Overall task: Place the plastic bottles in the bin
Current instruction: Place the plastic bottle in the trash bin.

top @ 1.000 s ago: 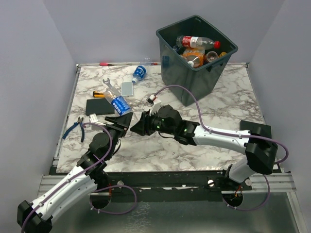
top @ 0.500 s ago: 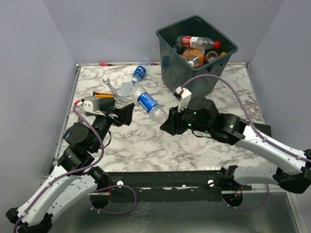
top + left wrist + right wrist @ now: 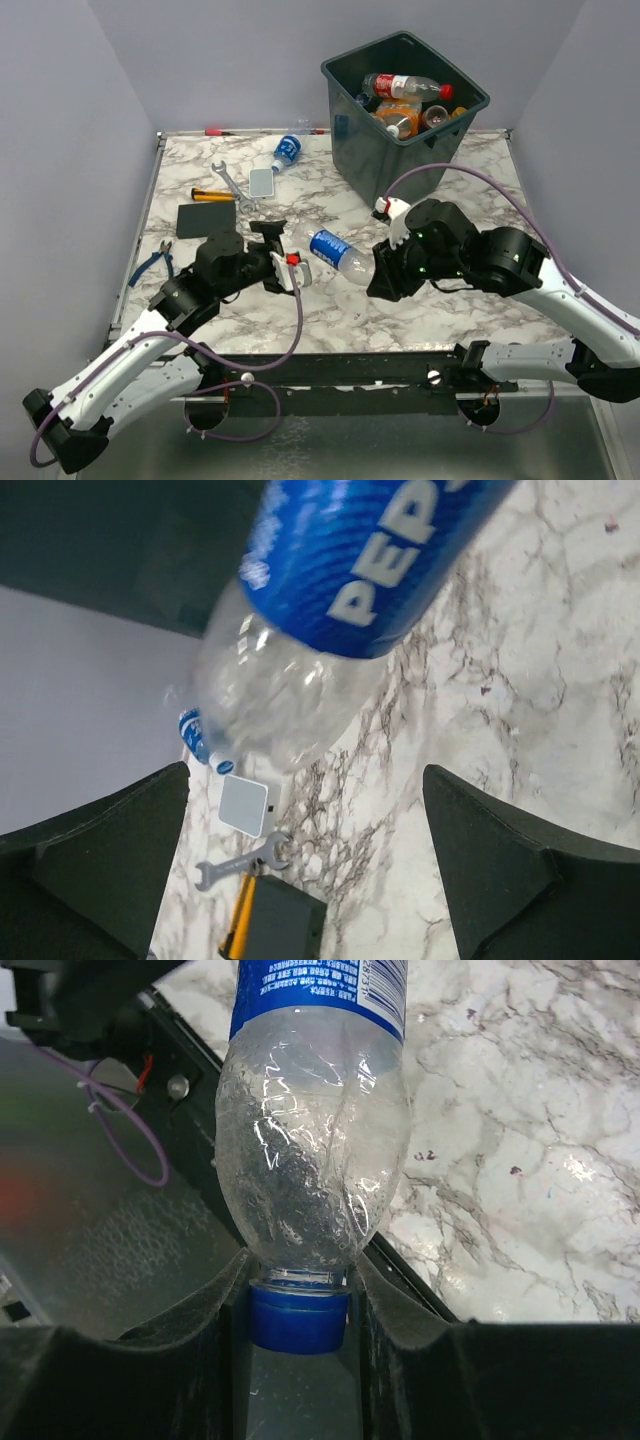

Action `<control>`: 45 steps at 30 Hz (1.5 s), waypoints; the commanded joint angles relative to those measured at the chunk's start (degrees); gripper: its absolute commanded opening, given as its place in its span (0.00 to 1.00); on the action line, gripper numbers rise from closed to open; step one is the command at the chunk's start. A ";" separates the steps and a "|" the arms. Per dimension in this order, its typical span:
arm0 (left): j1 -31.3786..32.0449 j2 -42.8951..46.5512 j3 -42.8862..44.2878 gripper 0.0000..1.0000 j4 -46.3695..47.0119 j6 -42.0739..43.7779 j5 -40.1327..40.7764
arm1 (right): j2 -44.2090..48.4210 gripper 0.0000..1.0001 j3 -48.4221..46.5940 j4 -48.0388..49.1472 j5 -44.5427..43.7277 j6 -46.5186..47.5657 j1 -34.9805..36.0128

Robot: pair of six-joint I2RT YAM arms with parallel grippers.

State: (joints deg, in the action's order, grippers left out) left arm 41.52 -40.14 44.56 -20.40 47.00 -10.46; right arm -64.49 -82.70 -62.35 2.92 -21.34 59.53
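The robot's right gripper has hold of the Pepsi bottle crosswise by its blue cap (image 3: 299, 1318), so the left gripper should grab the bottle's base (image 3: 305, 236) and aim the cap at the right gripper.
My right gripper (image 3: 374, 270) is shut on the blue cap and neck of a clear plastic bottle (image 3: 338, 252) with a blue Pepsi label, held lying above the table's middle. In the right wrist view the cap (image 3: 298, 1318) sits between the fingers (image 3: 200, 1330) and the bottle (image 3: 312, 1140) points away. My left gripper (image 3: 293, 270) stands open just left of the bottle's base (image 3: 290, 700), apart from it. The dark bin (image 3: 340, 75) at the back right holds several bottles (image 3: 405, 86). One more blue-labelled bottle (image 3: 287, 152) lies at the table's back.
On the left of the table lie a wrench (image 3: 228, 178), a small grey slab (image 3: 262, 181), a black slab (image 3: 205, 219), an orange-handled tool (image 3: 205, 194) and blue-handled pliers (image 3: 153, 262). A red tool (image 3: 220, 131) lies along the back edge.
The left gripper opened and let go of the bottle. The right gripper kept it and carried it right and nearer. The left arm swung toward the middle.
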 commanded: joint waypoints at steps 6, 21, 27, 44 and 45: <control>9.18 -5.03 1.01 0.99 0.90 17.46 3.62 | -4.05 0.00 -6.40 -1.10 9.93 5.58 -0.02; 13.33 -7.41 -0.07 0.80 8.22 17.26 8.93 | -7.63 0.00 -9.68 -1.26 10.60 8.88 0.00; 13.35 -8.07 0.35 0.52 8.52 13.19 8.33 | -6.39 0.00 -9.94 -1.28 10.60 8.29 0.02; 13.37 -8.35 -1.25 0.40 21.67 -35.88 -6.85 | 16.24 0.85 6.30 35.07 -11.26 3.46 0.05; 13.33 -8.64 -2.66 0.40 26.13 -42.31 -8.66 | 18.01 0.85 9.09 39.02 -11.08 3.09 0.01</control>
State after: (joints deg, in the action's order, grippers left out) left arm 54.76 -48.16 44.53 -8.40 36.29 -8.23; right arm -53.80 -83.64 -45.50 -1.48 -16.45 59.24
